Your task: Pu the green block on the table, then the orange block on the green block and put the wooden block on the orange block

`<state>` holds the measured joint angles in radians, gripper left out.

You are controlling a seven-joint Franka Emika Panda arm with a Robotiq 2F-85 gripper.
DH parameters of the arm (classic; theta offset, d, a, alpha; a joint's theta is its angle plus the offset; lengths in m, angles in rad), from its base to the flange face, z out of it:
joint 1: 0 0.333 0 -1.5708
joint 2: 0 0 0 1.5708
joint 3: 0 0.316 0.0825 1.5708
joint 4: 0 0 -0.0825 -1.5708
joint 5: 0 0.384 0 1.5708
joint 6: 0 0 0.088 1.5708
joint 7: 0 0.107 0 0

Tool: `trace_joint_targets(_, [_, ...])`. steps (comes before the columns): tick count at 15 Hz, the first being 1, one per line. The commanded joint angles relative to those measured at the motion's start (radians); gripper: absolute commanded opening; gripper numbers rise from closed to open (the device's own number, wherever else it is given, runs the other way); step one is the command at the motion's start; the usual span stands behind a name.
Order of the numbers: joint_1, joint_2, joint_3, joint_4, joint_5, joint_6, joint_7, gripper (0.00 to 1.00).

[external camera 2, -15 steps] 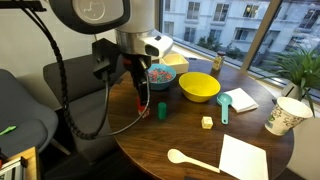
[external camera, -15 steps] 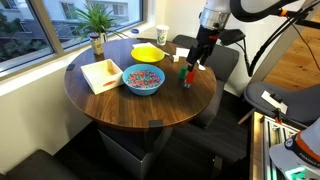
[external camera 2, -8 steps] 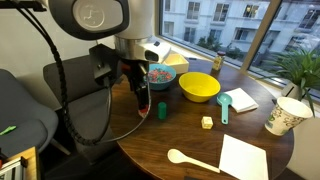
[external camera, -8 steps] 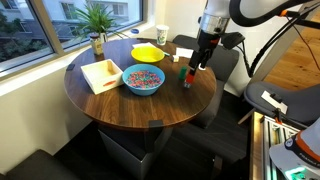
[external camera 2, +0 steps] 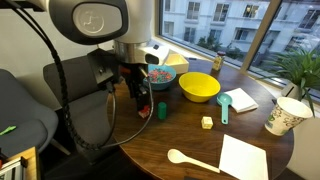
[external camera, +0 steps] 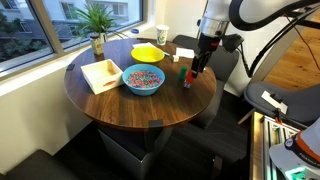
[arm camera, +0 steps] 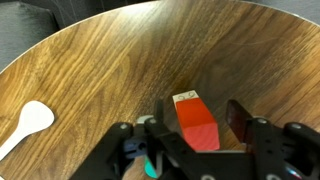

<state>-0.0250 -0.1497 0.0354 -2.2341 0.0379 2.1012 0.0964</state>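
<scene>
Next, I close my gripper around the orange block, lift it off and put it on the green block, because the orange block is standing on the wooden block (arm camera: 185, 97).
The orange block (arm camera: 193, 124) stands on a small pale cube on the dark round table (arm camera: 90, 60), between my gripper's fingers (arm camera: 199, 108). The fingers are spread, with a gap showing on the right side of the block. In an exterior view the gripper (external camera 2: 141, 98) hangs low over the orange block (external camera 2: 144, 108), and the green block (external camera 2: 160, 111) sits on the table just beside it. The small wooden block (external camera 2: 207, 122) lies further along the table. In an exterior view the gripper (external camera: 194, 66) is at the table's far edge.
A yellow bowl (external camera 2: 199, 87) and a bowl of coloured candies (external camera: 143, 80) stand near the middle. A pale wooden tray (external camera: 101, 74), paper cup (external camera 2: 287, 115), teal spoon (external camera 2: 223, 105), white spoon (external camera 2: 190, 159) and napkin (external camera 2: 243, 158) are also on the table, and a plant stands on the windowsill.
The arm has shifted only slightly over the orange block. The blocks have not moved.
</scene>
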Motion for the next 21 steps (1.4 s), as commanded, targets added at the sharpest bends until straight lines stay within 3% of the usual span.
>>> trace_joint_targets(1, [0.011,-0.010,-0.008,-0.029,-0.015,0.046,-0.019,0.92])
trace_joint_targets(3, [0.011,-0.008,-0.007,-0.031,-0.020,0.065,-0.021,0.99])
trace_joint_targets(7, [0.014,-0.003,-0.007,-0.047,-0.025,0.127,-0.050,0.99])
trace_joint_targets(9, [0.016,-0.003,-0.007,-0.060,-0.026,0.160,-0.070,0.85])
trace_joint_targets(10, [0.018,-0.002,-0.007,-0.064,-0.022,0.171,-0.078,0.71])
trace_joint_targets(12, [0.021,-0.003,-0.008,-0.071,-0.017,0.188,-0.092,0.53])
trace_joint_targets(18, [0.025,-0.006,-0.009,-0.074,-0.012,0.190,-0.106,0.08])
trace_joint_targets(21, [0.023,-0.012,-0.009,-0.066,-0.019,0.176,-0.104,0.08])
